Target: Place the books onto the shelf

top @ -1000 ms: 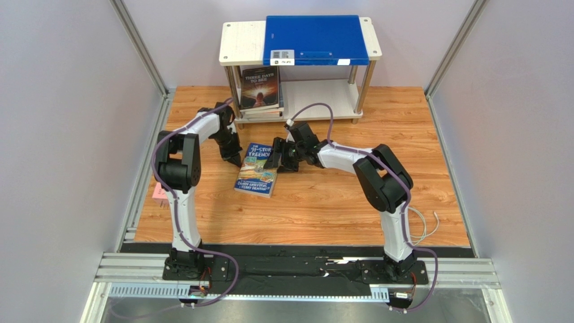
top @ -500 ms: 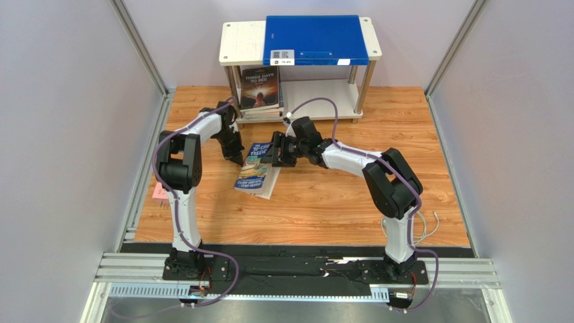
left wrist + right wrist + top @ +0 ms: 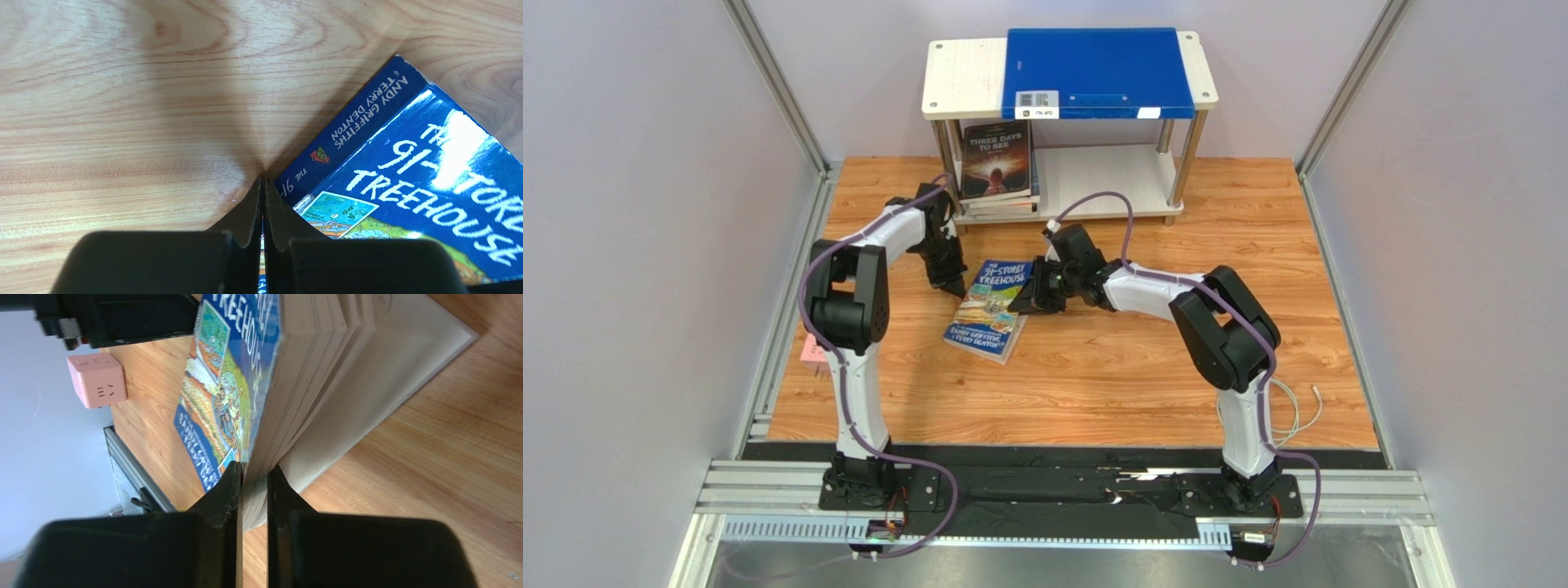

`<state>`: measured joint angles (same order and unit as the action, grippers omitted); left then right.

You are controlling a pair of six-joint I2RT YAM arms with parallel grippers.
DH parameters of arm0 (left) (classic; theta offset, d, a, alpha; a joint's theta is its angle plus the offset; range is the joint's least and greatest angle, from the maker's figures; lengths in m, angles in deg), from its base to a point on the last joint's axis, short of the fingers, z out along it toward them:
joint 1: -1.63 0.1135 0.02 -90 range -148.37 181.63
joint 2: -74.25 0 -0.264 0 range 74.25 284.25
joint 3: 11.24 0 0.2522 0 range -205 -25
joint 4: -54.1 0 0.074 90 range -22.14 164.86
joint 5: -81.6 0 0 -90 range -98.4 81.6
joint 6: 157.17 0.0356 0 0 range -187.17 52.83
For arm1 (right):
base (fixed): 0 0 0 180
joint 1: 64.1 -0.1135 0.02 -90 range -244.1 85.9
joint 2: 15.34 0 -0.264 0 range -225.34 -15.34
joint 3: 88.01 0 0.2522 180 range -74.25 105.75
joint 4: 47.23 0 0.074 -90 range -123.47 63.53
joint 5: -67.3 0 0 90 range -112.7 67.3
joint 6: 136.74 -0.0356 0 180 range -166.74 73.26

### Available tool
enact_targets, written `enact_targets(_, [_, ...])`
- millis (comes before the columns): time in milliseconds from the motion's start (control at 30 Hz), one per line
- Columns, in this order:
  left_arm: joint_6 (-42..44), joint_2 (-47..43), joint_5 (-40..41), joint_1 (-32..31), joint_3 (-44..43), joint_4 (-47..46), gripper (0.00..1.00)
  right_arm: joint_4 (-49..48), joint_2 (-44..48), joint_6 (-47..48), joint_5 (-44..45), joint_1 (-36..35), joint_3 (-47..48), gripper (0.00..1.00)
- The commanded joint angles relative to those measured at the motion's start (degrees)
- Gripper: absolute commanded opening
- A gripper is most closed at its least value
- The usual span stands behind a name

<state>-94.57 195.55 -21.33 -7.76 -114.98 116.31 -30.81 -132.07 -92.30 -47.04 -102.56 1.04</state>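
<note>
My right gripper is pinching only the book's cover and upper pages (image 3: 270, 425), so my left gripper should hold the book's spine (image 3: 348, 127) while my right gripper takes hold of the whole thickness.
A blue "91-Storey Treehouse" book (image 3: 993, 309) lies on the wooden table, its right edge raised. My right gripper (image 3: 1039, 295) is shut on that edge. In the right wrist view the fingertips (image 3: 253, 474) pinch the cover and part of the pages (image 3: 307, 386), while the lower pages fan out towards the table. My left gripper (image 3: 949, 284) is shut and empty, its tip (image 3: 263, 181) against the spine corner of the book (image 3: 399, 165). At the back stands the shelf (image 3: 965, 76), with several dark books (image 3: 997, 159) leaning and stacked on the left of its lower board (image 3: 1112, 172).
A large blue folder (image 3: 1100, 71) lies on the shelf's top board. A pink cube (image 3: 813, 349) (image 3: 96, 380) sits at the table's left edge. Loose white cable (image 3: 1296, 410) lies by the right arm. Grey walls and metal posts close in both sides.
My right gripper has closed on the blue book's right edge, which has lifted. The book has turned slightly. The left arm has hardly moved.
</note>
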Motion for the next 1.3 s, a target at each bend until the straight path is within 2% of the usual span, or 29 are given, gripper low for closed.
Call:
enact_targets(0, [0.1,-4.2,-6.3,-3.2,1.8,-0.1,0.0,-7.5,0.4,-0.6,3.0,-1.4,-1.6,0.03])
enact_targets(100, [1.5,-9.0,-0.9,-3.2,3.5,0.8,0.11,-7.0,1.7,1.5,2.5,-1.0,-1.9,0.01])
enact_targets(167, [2.3,-11.8,3.7,-3.2,4.8,1.9,0.3,-6.2,3.4,4.2,1.1,-0.7,-1.9,0.01])
enact_targets(233, [3.7,-16.5,5.5,-3.2,6.6,2.2,0.4,-5.3,5.2,6.5,-0.3,-0.2,-1.9,0.0])
enact_targets(267, [4.7,-18.4,4.7,-3.2,7.3,1.7,0.52,-4.3,6.2,7.5,-0.6,0.0,-1.9,0.0])
enact_targets(333, [6.6,-24.7,2.2,-3.1,10.7,-1.4,0.56,-3.5,9.1,10.5,-2.7,0.8,-2.4,0.0])
enact_targets(367, [6.7,-27.0,1.1,-3.0,11.8,-2.6,0.64,-3.1,10.3,11.1,-3.2,1.2,-2.9,0.0])
enact_targets(433, [7.2,-33.2,-4.4,-2.7,15.3,-7.4,0.65,-3.4,13.7,12.1,-4.9,2.4,-4.0,0.0])
enact_targets(467, [7.2,-35.1,-6.4,-2.5,16.4,-8.9,0.7,-4.8,14.9,12.4,-6.0,2.9,-5.5,0.0])
enact_targets(633, [6.7,-44.0,-25.9,-0.5,25.0,-24.4,0.72,-8.2,23.7,14.5,-12.7,4.5,-8.6,0.0])
enact_targets(733, [6.1,-48.2,-28.4,0.9,28.4,-30.4,0.74,-7.4,28.5,15.8,-14.9,4.7,-8.8,0.0])
enact_targets(967, [6.7,-49.4,-34.3,1.0,29.8,-33.9,0.75,-8.5,34.2,14.4,-21.0,4.9,-7.8,0.0])
enact_targets(1200, [-3.3,-50.1,-43.1,1.0,37.0,-55.3,0.77,-13.3,35.0,10.9,-24.4,4.9,-9.7,0.0])
enact_targets(1267, [-6.5,-49.3,-46.5,0.8,37.7,-58.2,0.75,-14.5,34.8,10.3,-24.7,4.8,-9.7,0.0])
